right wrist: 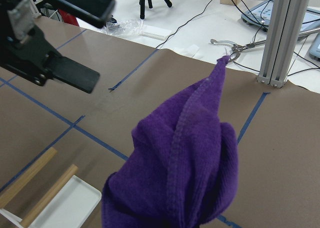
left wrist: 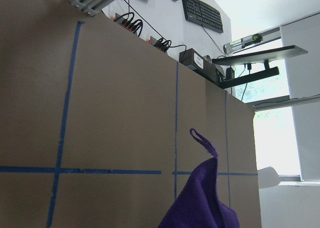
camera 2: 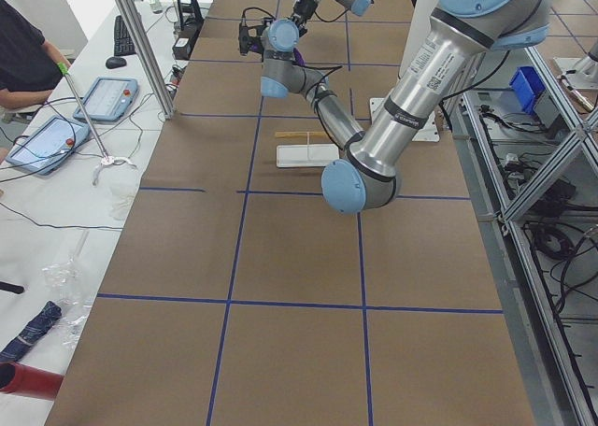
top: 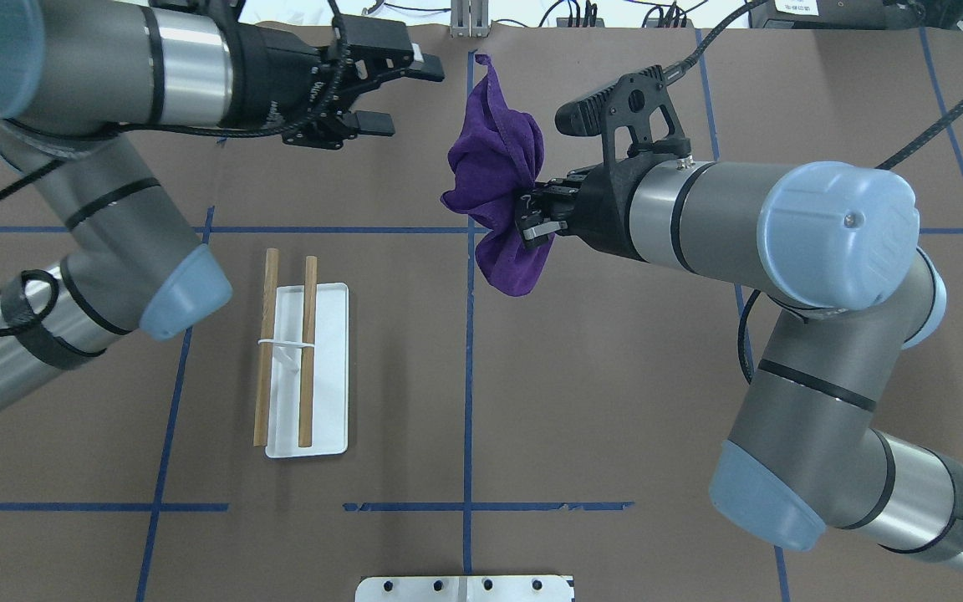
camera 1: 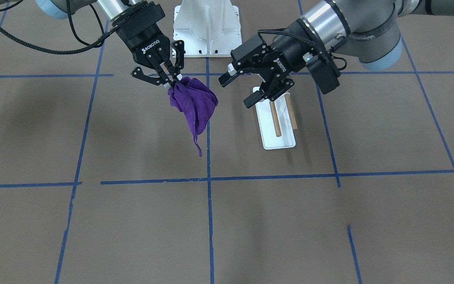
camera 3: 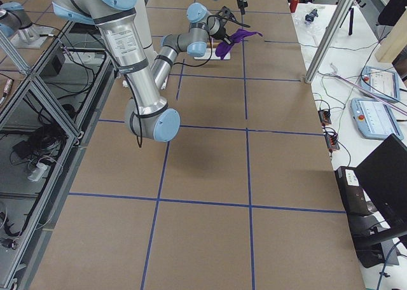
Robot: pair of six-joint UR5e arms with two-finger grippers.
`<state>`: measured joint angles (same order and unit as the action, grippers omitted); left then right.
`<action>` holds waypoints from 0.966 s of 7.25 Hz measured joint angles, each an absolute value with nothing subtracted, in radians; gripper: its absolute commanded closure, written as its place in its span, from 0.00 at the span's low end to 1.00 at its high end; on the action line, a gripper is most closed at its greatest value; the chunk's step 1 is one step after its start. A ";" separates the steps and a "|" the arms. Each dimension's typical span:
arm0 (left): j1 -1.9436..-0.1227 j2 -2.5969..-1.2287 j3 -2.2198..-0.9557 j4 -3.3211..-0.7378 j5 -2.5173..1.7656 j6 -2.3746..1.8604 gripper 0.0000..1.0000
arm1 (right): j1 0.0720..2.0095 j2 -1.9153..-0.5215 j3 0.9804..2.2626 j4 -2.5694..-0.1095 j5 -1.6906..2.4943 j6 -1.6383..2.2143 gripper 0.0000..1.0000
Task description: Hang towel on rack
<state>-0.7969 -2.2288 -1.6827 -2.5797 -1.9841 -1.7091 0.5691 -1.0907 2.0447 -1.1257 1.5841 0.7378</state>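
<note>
The purple towel (camera 1: 194, 101) narrows to a thin limp loop (camera 1: 198, 146), so the towel's tail should trail past the tray when the robot lays the towel over the rack.
The purple towel (camera 1: 193, 100) hangs bunched from my right gripper (camera 1: 172, 83), which is shut on its upper part and holds it above the table. It also shows in the overhead view (top: 498, 167) with the right gripper (top: 532, 219) to the right of it. The rack (top: 331, 376) is two wooden dowels (top: 308, 351) joined by a thin white loop over a small white tray. It stands on the table on my left side (camera 1: 278, 136). My left gripper (top: 381, 96) is open and empty, above the table beyond the rack's far end (camera 1: 237, 91). The towel sits between the two grippers.
The white bolted robot pedestal (camera 1: 207, 27) stands at the table's near edge (top: 465, 588). Blue tape lines grid the brown table. Operator desks with tablets and cables (camera 2: 56, 127) lie past the far edge.
</note>
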 measured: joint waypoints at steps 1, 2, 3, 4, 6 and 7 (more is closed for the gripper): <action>-0.776 -2.267 -1.642 -2.587 -1.949 -1.711 0.00 | 0.569 -1.091 2.046 -1.126 1.584 0.738 1.00; -0.768 -2.292 -1.610 -2.590 -1.936 -1.710 0.00 | 0.567 -1.092 2.050 -1.126 1.585 0.738 1.00; -0.765 -2.306 -1.588 -2.591 -1.931 -1.708 0.00 | 0.566 -1.094 2.058 -1.126 1.585 0.738 1.00; -0.763 -2.318 -1.568 -2.592 -1.930 -1.705 0.01 | 0.564 -1.096 2.065 -1.127 1.586 0.738 1.00; -0.761 -2.334 -1.545 -2.592 -1.930 -1.702 0.20 | 0.561 -1.097 2.069 -1.126 1.586 0.738 1.00; -0.757 -2.337 -1.544 -2.592 -1.931 -1.701 0.39 | 0.561 -1.098 2.069 -1.127 1.585 0.738 1.00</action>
<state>-0.7570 -2.3374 -1.5444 -2.5924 -1.9307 -1.7014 0.5607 -1.0979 2.0690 -1.1270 1.5851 0.7378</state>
